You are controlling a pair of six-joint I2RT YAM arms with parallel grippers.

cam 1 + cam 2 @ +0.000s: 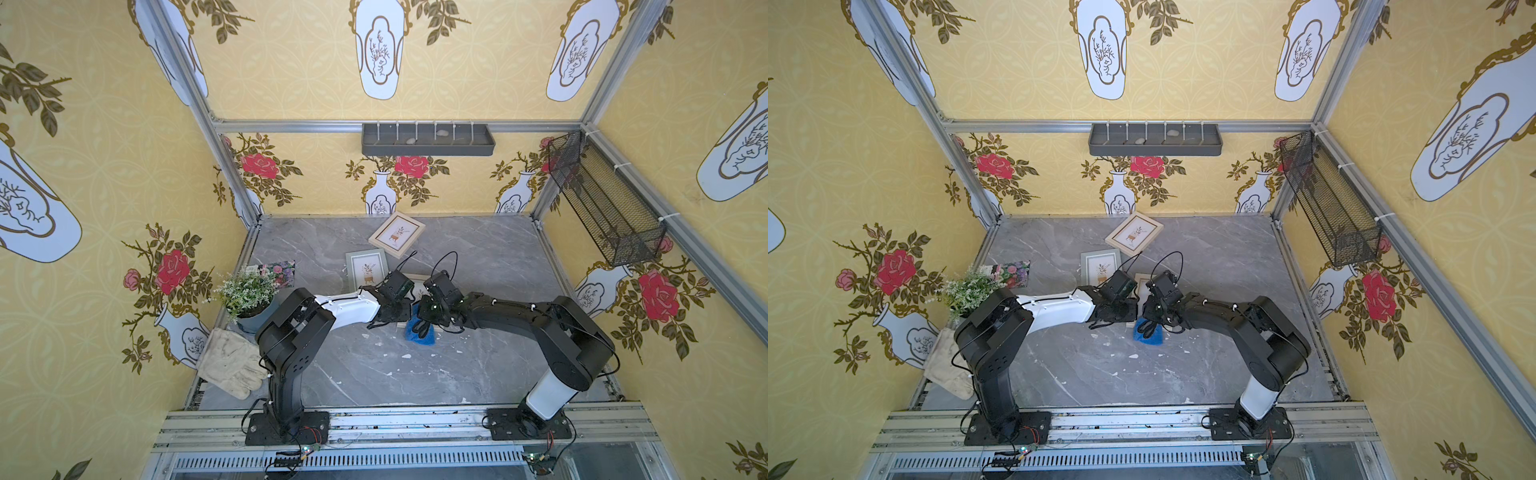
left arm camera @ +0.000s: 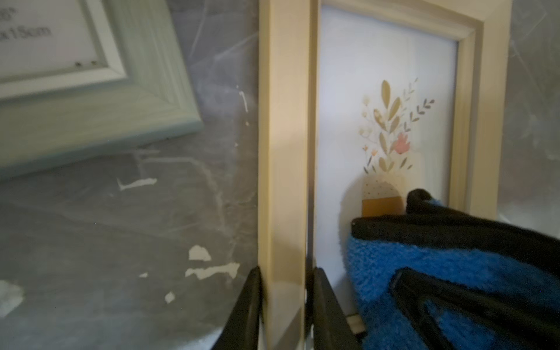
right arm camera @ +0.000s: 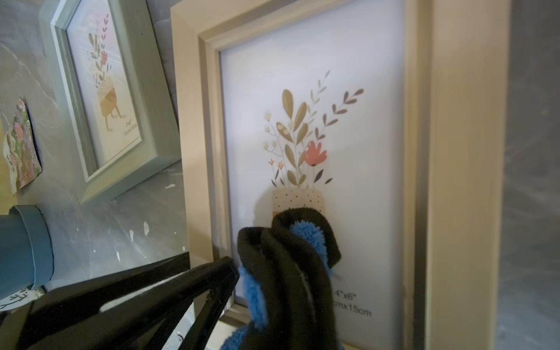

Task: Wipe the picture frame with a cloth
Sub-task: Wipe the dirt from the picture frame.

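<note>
I should sweep my right gripper back across the glass toward the opposite rail (image 3: 466, 186), because the cloth (image 2: 373, 262) is close beside my left gripper's fingers on the held rail.
A beige picture frame (image 2: 281, 151) with a flower print lies at the table's middle, mostly hidden under both wrists in both top views (image 1: 419, 279) (image 1: 1144, 282). My left gripper (image 2: 286, 272) is shut on the frame's side rail, with one finger on each face of it. The bright-blue cloth (image 3: 291, 257) with black trim is bunched in my right gripper (image 3: 266, 291), which is shut on it. The bunch is pressed on the glass of the picture frame (image 3: 463, 151), over the printed vase. Part of the cloth (image 1: 422, 332) hangs past the frame's near edge.
A green frame (image 1: 365, 270) lies just left of the held one, and another beige frame (image 1: 397, 235) sits near the back wall. At the left stand a potted plant (image 1: 249, 299), an off-white glove (image 1: 230, 363) and a floral card (image 1: 276, 272). On the walls hang a grey tray (image 1: 428, 139) and a mesh basket (image 1: 602, 199).
</note>
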